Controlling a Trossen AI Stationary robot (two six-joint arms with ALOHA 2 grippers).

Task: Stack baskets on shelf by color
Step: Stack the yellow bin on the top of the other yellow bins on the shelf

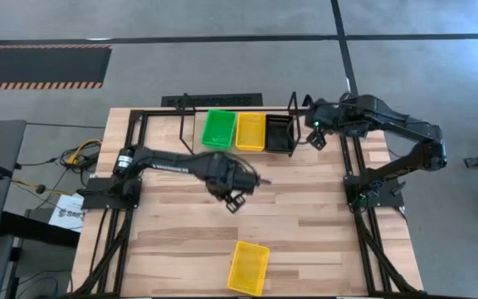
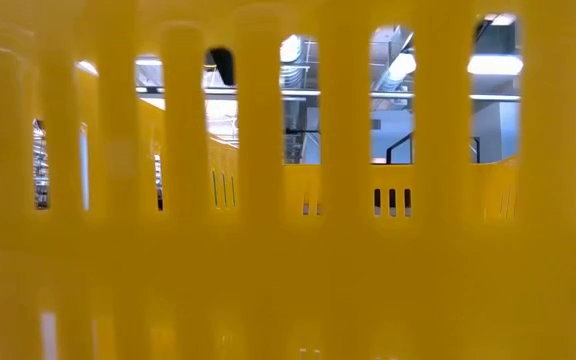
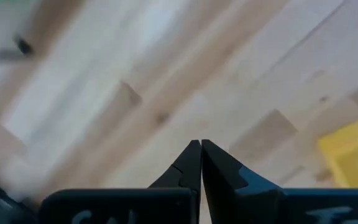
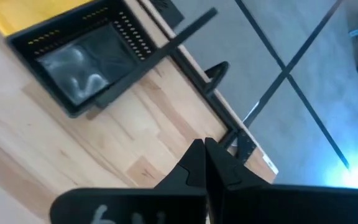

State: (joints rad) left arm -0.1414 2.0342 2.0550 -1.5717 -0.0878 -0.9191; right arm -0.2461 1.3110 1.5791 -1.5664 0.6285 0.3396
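Note:
Open wood (image 1: 246, 227) leads from my empty left gripper to the near yellow basket. My left gripper should carry on moving and still needs to open its shut fingers, so that they go on both sides of the basket's rim (image 1: 253, 244).
On the shelf (image 1: 191, 112) at the table's far edge, a green basket (image 1: 217, 129), a yellow basket (image 1: 251, 131) and a black basket (image 1: 278, 133) sit side by side. Another yellow basket (image 1: 249, 267) lies flat on the table near the front edge; it fills the low view (image 2: 288, 250), and its corner (image 3: 353, 152) shows in the left wrist view. My left gripper (image 1: 236, 198) hangs shut over the table's middle, pointing down, with nothing held (image 3: 201, 146). My right gripper (image 1: 316, 137) is shut and empty (image 4: 204, 146), just right of the shelf's black basket (image 4: 82, 59).
The black tube frame (image 1: 139, 124) runs along the table's sides and far edge. The shelf's upright end loop (image 4: 216, 71) stands close in front of my right gripper. Bare wood lies between the shelf and the near yellow basket.

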